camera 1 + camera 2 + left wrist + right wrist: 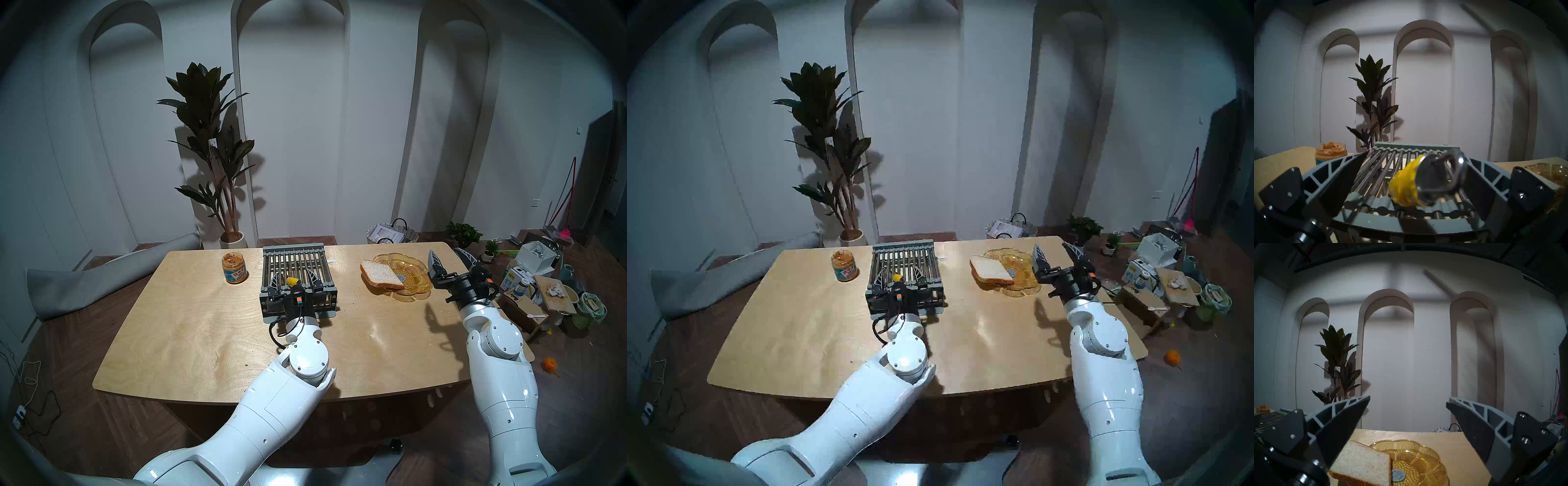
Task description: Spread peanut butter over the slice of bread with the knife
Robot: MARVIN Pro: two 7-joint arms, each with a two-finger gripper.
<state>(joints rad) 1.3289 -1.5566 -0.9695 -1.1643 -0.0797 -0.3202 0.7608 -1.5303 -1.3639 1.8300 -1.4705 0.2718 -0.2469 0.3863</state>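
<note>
I expect the knife [292, 281] to slide free when I lift it and the grey rack to stay behind, because open gaps [296, 261] run between the rack's slats.
The peanut butter jar [234, 269] stands open at the table's far left and also shows in the left wrist view [1331, 152]. The knife [291, 281] sticks up from the grey slatted rack [297, 261] by its yellow handle [1405, 183]; its blade is hidden among the slats. My left gripper [295, 280] is open with one finger on each side of the handle. The slice of bread [381, 276] leans on the left rim of an amber glass dish [412, 271] and is close below in the right wrist view [1362, 463]. My right gripper [451, 260] is open and empty, above the dish's right side.
A small round grey disc [1398, 474] lies in the dish. A wicker basket [392, 234] and a potted plant [217, 163] stand behind the table. Boxes and clutter [536, 281] crowd the floor to the right, past the table's right edge.
</note>
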